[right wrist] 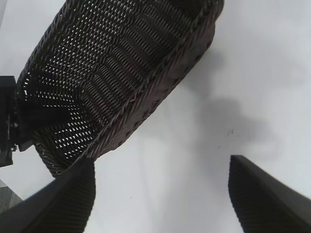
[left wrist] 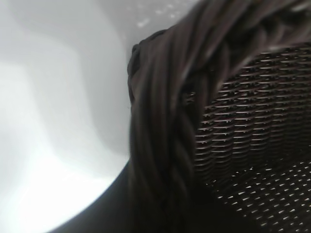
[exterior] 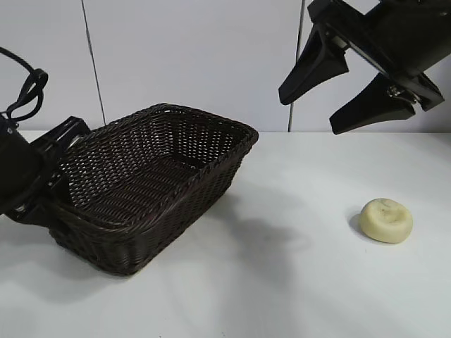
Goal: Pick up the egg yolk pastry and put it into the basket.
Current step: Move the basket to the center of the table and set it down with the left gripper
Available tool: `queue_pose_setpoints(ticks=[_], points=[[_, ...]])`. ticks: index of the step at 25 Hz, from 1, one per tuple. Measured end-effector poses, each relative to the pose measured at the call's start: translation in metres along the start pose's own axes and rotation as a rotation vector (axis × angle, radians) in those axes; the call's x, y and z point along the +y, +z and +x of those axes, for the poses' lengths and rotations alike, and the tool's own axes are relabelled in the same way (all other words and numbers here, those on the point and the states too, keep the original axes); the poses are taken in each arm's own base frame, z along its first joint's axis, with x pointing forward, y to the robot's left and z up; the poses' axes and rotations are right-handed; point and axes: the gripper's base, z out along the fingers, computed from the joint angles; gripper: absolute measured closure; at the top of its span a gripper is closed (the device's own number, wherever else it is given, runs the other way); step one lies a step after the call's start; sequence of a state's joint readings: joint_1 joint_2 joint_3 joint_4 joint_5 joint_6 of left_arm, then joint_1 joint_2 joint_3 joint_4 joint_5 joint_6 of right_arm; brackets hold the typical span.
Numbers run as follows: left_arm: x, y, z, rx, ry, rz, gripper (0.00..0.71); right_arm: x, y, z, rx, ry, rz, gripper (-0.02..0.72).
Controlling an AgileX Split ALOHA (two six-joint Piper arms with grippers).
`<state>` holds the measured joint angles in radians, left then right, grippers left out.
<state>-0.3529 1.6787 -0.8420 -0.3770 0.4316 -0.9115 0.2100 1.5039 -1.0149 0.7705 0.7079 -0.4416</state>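
Next, my left gripper swings the held rim (left wrist: 163,116) outward and puts the basket (exterior: 158,184) down square before I take the egg yolk pastry, because the basket is slanting crooked in its fingers.
The egg yolk pastry (exterior: 386,220), a small pale yellow bun, lies on the white table at the right. The dark brown wicker basket (exterior: 176,204) stands at the left, slightly tilted. My right gripper (exterior: 308,114) is open and empty, high above the table, up and to the left of the pastry. Its wrist view shows the open gripper (right wrist: 160,162) over bare table beside the basket (right wrist: 146,92); the pastry is out of that view. My left gripper (exterior: 60,151) holds the basket's left end. The braided rim (left wrist: 160,121) fills its wrist view.
The table (exterior: 296,282) is white, and a pale wall stands behind it. The left gripper's black body (right wrist: 7,121) shows at the basket's far end in the right wrist view. Bare table lies between basket and pastry.
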Motion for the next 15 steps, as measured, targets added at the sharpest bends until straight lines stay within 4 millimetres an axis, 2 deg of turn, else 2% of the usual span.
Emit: queue_pose_setpoints(ticks=[8, 15], points=[[-0.033, -0.019, -0.004, 0.022, 0.217, 0.04, 0.611, 0.0, 0.0, 0.0, 0.005, 0.0, -0.002, 0.155], [-0.033, -0.032, -0.023, 0.072, 0.474, 0.005, 0.611, 0.0, 0.0, 0.001, 0.006, 0.0, -0.002, 0.155]])
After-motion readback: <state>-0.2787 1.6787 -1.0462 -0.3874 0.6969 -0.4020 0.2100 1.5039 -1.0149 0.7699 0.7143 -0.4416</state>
